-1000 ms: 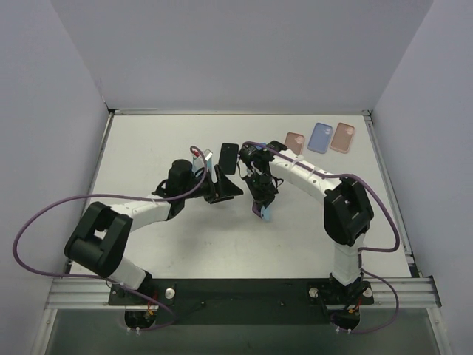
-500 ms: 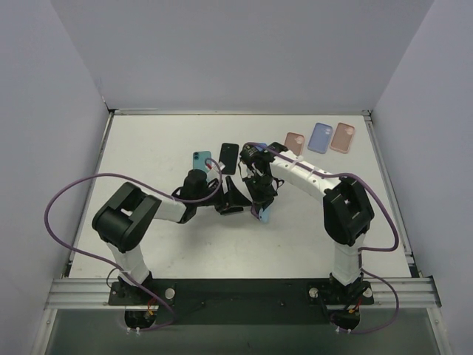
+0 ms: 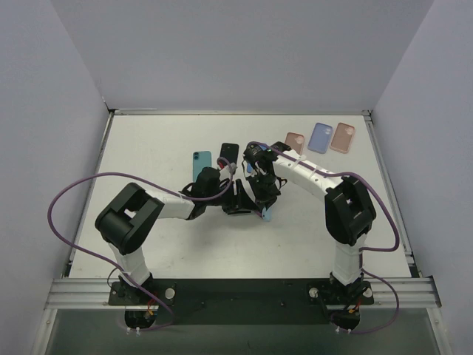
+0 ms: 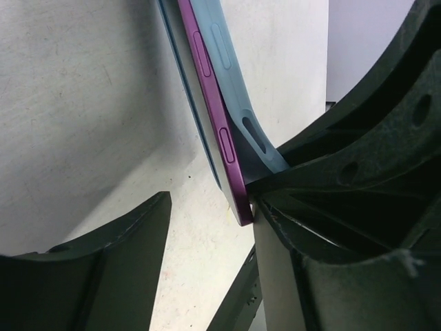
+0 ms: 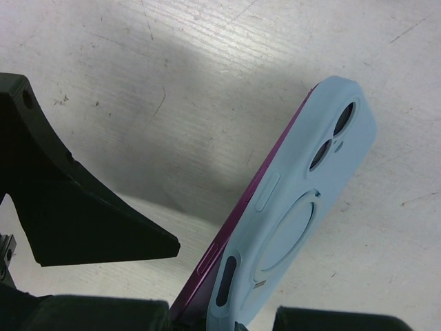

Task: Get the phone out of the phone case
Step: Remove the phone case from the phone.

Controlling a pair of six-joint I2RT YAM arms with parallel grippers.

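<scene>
The light blue case's end is away from the phone at my right gripper, so my left gripper should grip just the phone's purple corner and pull.
A purple phone in a light blue case hangs tilted above the table, low end down. My right gripper is shut on its upper end. In the top view it holds the phone mid-table. My left gripper is open, right beside it on the left. In the left wrist view the phone's purple edge and the case run between my open left gripper's jaws. The phone's corner touches the right finger. The case stands slightly off the phone's edge there.
A teal phone and a black phone lie flat on the table behind the grippers. Three empty cases lie at the back right: pink, lilac-blue and salmon. Walls close in the table on three sides.
My left gripper moved right to the cased phone. The right gripper has barely moved.
</scene>
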